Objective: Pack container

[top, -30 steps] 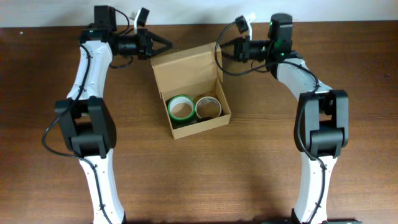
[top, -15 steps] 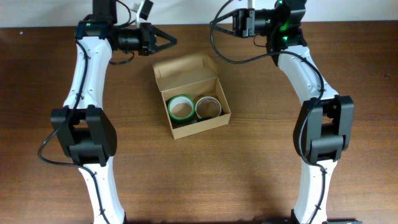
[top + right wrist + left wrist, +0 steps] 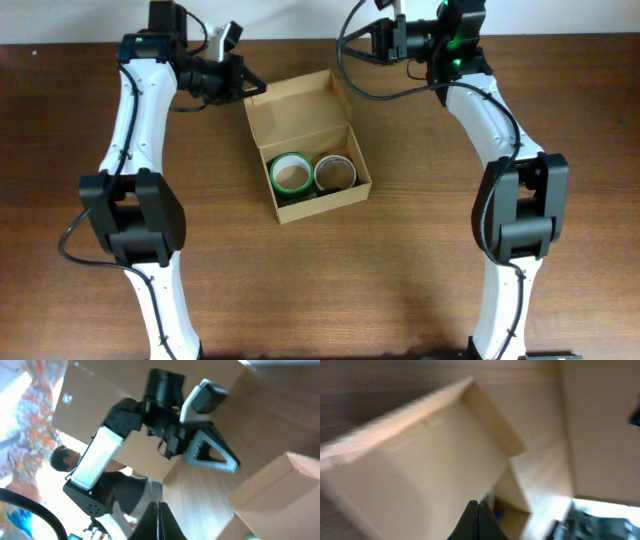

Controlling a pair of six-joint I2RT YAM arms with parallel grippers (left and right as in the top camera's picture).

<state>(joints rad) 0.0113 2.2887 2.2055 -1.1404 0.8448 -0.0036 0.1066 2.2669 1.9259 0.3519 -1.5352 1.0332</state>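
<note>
My left gripper is the only one at the lid and the box sits crooked (image 3: 324,205), so my right gripper should move to the lid's other side (image 3: 341,98) before both fold the lid closed.
The container (image 3: 358,190) is a tan cardboard box in the middle of the table, open, with its flap lid (image 3: 296,100) leaning back. Inside lie a green tape roll (image 3: 290,173) and a tan tape roll (image 3: 334,172). My left gripper (image 3: 256,88) is shut, and its tip is at the lid's left back corner. In the left wrist view the shut fingers (image 3: 477,506) point at the blurred lid (image 3: 420,450). My right gripper (image 3: 372,48) is shut, raised behind the box's right back corner and clear of it. Its fingers (image 3: 159,506) are pressed together.
The right wrist view shows my left arm's gripper (image 3: 212,455) across the brown table, the box's corner (image 3: 280,490), and a person in the background. The table's back edge and a pale wall lie just behind both grippers.
My left gripper has stayed shut and moved down-left to the lid's corner. The right arm lifted back away from the box. The lid tipped forward, then leaned back again.
</note>
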